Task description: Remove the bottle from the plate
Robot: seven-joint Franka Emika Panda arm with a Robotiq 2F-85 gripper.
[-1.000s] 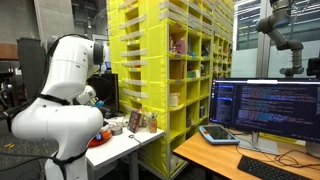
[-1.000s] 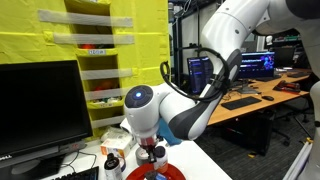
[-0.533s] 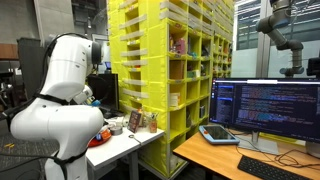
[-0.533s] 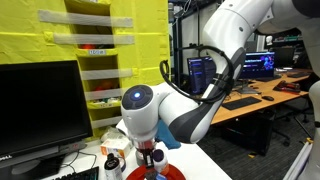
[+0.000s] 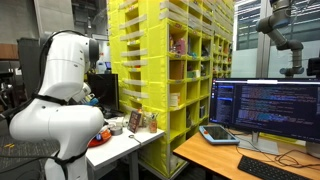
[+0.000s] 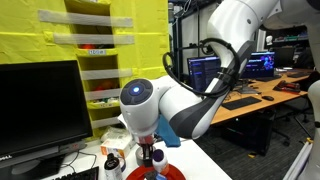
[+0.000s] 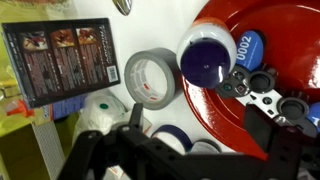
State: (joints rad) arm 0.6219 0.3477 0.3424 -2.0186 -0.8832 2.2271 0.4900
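The bottle's dark blue cap (image 7: 204, 63) is outside the space between my open fingers, so my gripper needs to move over the bottle (image 7: 209, 38) before it goes down and closes.
In the wrist view the bottle (image 7: 207, 55), white with a dark blue cap, is seen from above and overlaps the left rim of the red plate (image 7: 232, 122). I cannot tell whether its base rests on the plate or on the table beside it. My gripper (image 7: 212, 130) is open. Its dark fingers (image 7: 135, 115) stand wide apart below the bottle with nothing between them. In an exterior view the gripper (image 6: 151, 160) hangs just above the plate (image 6: 172, 174). In the exterior view from the shelf side, the arm's white body hides the gripper and part of the plate.
On the plate lies a black controller-like thing (image 7: 265, 92) with a blue grip. Left of the plate are a grey tape roll (image 7: 150, 78), a dark box (image 7: 65, 60) and a blue-edged roll (image 7: 172, 135). A monitor (image 6: 40, 105) and yellow shelves (image 5: 165, 70) stand nearby.
The arm's wrist section has shifted slightly left above the plate. The plate and the things around it have stayed put.
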